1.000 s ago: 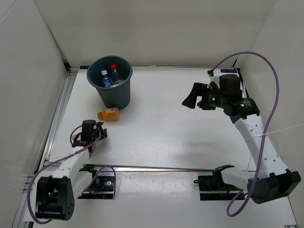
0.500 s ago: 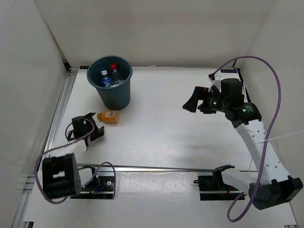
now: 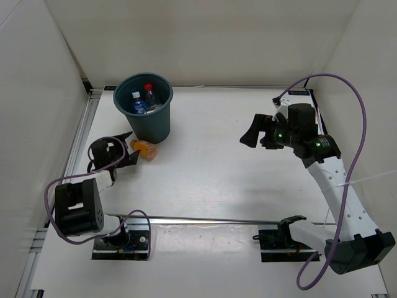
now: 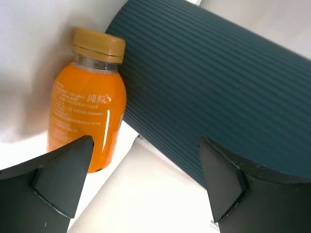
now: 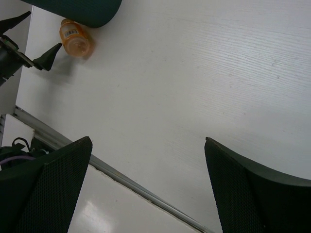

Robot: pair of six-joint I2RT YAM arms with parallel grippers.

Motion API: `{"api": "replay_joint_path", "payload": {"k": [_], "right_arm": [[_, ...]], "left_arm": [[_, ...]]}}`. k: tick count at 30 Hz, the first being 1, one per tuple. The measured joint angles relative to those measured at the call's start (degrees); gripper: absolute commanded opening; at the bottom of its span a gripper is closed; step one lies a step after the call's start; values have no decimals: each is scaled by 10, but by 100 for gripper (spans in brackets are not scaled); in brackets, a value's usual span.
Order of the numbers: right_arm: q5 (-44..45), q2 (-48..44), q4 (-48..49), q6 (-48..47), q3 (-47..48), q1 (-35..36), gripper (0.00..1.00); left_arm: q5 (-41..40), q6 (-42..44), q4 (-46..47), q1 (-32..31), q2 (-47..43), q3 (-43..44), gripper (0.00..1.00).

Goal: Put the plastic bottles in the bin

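The orange bottle's cap (image 3: 134, 144) points toward my open left gripper. I go on moving in until the bottle's body (image 3: 147, 150) is between both fingers, then close them.
The bin (image 3: 144, 113), a dark teal ribbed bucket, stands at the back left, with a red-capped bottle (image 3: 149, 92) and a blue-capped bottle (image 3: 136, 102) inside it. A short orange bottle (image 3: 147, 149) lies on its side on the table against the bin's foot. My left gripper (image 3: 129, 149) is open just left of it. In the left wrist view the orange bottle (image 4: 87, 112) lies ahead of the left finger, beside the bin wall (image 4: 218, 92), with nothing between the jaws of the left gripper (image 4: 146, 145). My right gripper (image 3: 251, 131) hangs open over the right half of the table, empty (image 5: 148, 141).
A metal rail (image 3: 205, 219) crosses the table near the arm bases, and another rail (image 3: 77, 146) runs along the left wall. White walls close in the back and both sides. A purple cable (image 3: 356, 124) loops off the right arm.
My left arm has swung away from the near edge toward the orange bottle, and its gripper has gone from shut to open. The right arm has shifted only slightly.
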Motion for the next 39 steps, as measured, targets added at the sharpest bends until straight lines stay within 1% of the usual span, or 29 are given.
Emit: {"api": "replay_joint_path", "payload": {"k": [5,10,15,19,28,32,33,36,39], "right_arm": [[4,2,0,-4,0,0,100],[5,2,0,-5,0,0,100],[5,8,0,-5,0,0,100],[7,11,0,-5,0,0,100],[12,27,0,-5,0,0,100],[15,28,0,-5,0,0,100],[16,28,0,-6,0,0,100],[19,28,0,-7,0,0,100],[21,29,0,-7,0,0,100]], "left_arm": [[16,44,-23,5,5,5,100],[43,113,-76,17,57,56,100],[55,152,-99,20,76,79,100],[65,165,-105,19,103,86,100],[72,172,-116,17,128,88,100],[84,179,-124,15,148,106,99],[89,181,-127,15,155,113,95],[106,190,-133,13,181,139,92],[113,198,-139,11,194,151,86]]}}
